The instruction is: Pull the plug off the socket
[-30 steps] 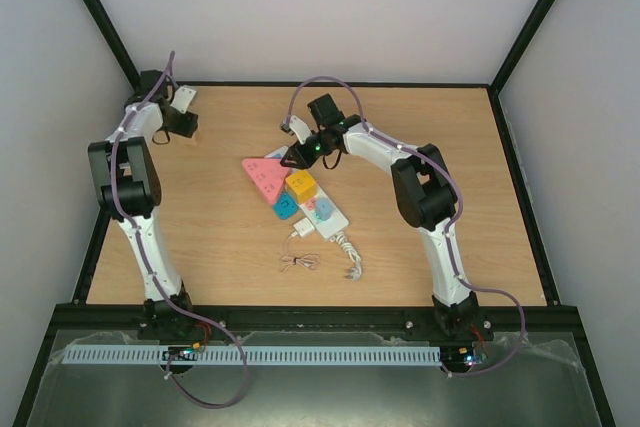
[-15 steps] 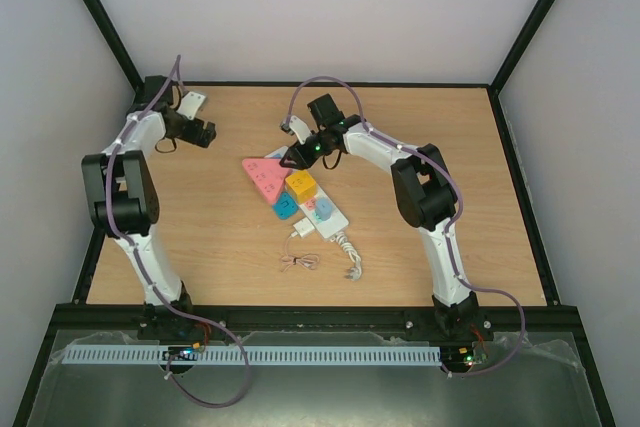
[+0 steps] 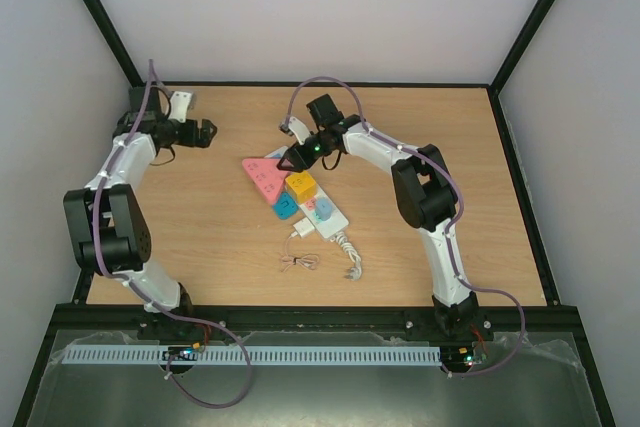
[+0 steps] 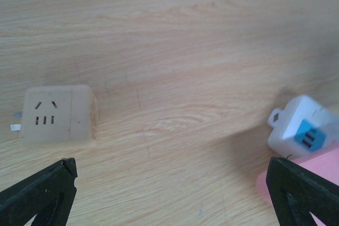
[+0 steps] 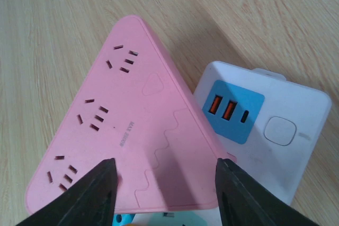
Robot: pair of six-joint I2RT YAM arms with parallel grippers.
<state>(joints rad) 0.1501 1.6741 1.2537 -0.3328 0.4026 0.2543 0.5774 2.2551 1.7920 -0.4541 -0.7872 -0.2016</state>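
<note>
Next, my left gripper grabs the pink triangle (image 3: 264, 178) by its free side (image 3: 247, 163) while my right gripper holds the orange cube, because the triangle sticks out over the socket on my left gripper's side.
The socket (image 3: 336, 217), a long white power strip, lies slanted mid-table with coloured blocks on it. The plug (image 3: 303, 231), a small white adapter, sits against its near left side, with its thin cable (image 3: 300, 262) bundled in front; I cannot tell how deep it is seated. My right gripper (image 3: 291, 159) hovers open over the strip's far end. In the right wrist view the right gripper (image 5: 165, 194) straddles the pink triangle (image 5: 127, 125) beside the strip's blue USB patch (image 5: 233, 109). My left gripper (image 3: 207, 132) is open and empty at the back left.
A beige cube adapter (image 3: 180, 105) (image 4: 58, 115) lies on the table near the back left corner, beyond the left gripper. An orange cube (image 3: 300, 185) and a blue block (image 3: 285, 207) sit on the strip. The strip's thick white cord (image 3: 350, 259) curls at its near end.
My left gripper has opened, let go of the beige cube and drawn away to the right, while its elbow swung left. The right arm has stayed over the strip's far end.
</note>
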